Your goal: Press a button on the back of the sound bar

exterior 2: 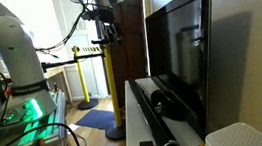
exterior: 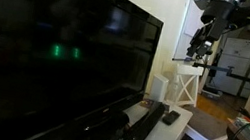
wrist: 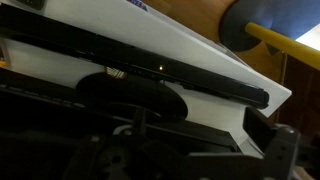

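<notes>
I expect the long sound bar (wrist: 150,64) to stay in place when I press its back, since it lies low and flat along the white table.
The sound bar (exterior: 123,133) is a long, low black bar lying on the white table in front of the big TV; it also shows in an exterior view (exterior 2: 158,130). In the wrist view the sound bar (wrist: 220,84) runs across the white tabletop with a small light on it. My gripper (exterior: 201,50) hangs high in the air, well off the table's end and far from the bar, as an exterior view (exterior 2: 106,33) also shows. Its fingers (wrist: 170,145) look spread and hold nothing. The bar's back side is hidden.
The large black TV (exterior: 47,48) stands close behind the bar on an oval foot (wrist: 130,95). A small black remote (exterior: 170,116) lies on the table's end. A white side table (exterior: 185,88), a yellow barrier (exterior 2: 88,50) and a white box (exterior 2: 245,138) stand nearby.
</notes>
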`<state>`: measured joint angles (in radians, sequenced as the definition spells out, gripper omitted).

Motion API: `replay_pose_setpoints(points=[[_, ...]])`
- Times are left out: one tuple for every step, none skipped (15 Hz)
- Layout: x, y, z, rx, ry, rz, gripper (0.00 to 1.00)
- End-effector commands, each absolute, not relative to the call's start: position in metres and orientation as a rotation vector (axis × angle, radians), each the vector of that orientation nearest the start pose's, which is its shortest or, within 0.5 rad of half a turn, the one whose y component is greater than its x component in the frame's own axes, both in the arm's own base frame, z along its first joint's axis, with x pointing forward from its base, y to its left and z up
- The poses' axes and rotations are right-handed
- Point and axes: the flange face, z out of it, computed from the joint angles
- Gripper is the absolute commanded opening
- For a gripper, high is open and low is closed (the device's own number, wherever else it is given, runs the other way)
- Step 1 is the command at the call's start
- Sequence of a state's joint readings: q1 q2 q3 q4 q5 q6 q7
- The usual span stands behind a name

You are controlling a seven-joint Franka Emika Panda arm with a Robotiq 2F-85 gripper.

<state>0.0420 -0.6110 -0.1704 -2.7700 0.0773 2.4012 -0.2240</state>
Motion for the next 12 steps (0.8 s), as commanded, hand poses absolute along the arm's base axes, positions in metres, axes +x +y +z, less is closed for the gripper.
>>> replay_pose_setpoints(points=[[0.361, -0.042, 0.41, -3.0, -0.095, -0.384, 1.0], [0.361, -0.042, 0.41, -3.0, -0.095, -0.384, 1.0], [0.361, -0.042, 0.41, -3.0, -0.095, -0.384, 1.0], [0.361, -0.042, 0.41, -3.0, -0.095, -0.384, 1.0], [0.361, -0.042, 0.41, -3.0, -0.095, -0.384, 1.0], [0.361, -0.042, 0.41, -3.0, -0.095, -0.384, 1.0], [0.361, -0.042, 0.41, -3.0, -0.095, -0.384, 1.0], [0.364, -0.046, 0.404, -3.003, -0.091, -0.353, 1.0], [0.369, -0.051, 0.396, -3.021, -0.055, -0.329, 1.0], [0.373, -0.056, 0.387, -3.029, -0.044, -0.285, 1.0], [0.378, -0.062, 0.375, -3.04, -0.012, -0.244, 1.0], [0.382, -0.068, 0.365, -3.055, 0.029, -0.222, 1.0]])
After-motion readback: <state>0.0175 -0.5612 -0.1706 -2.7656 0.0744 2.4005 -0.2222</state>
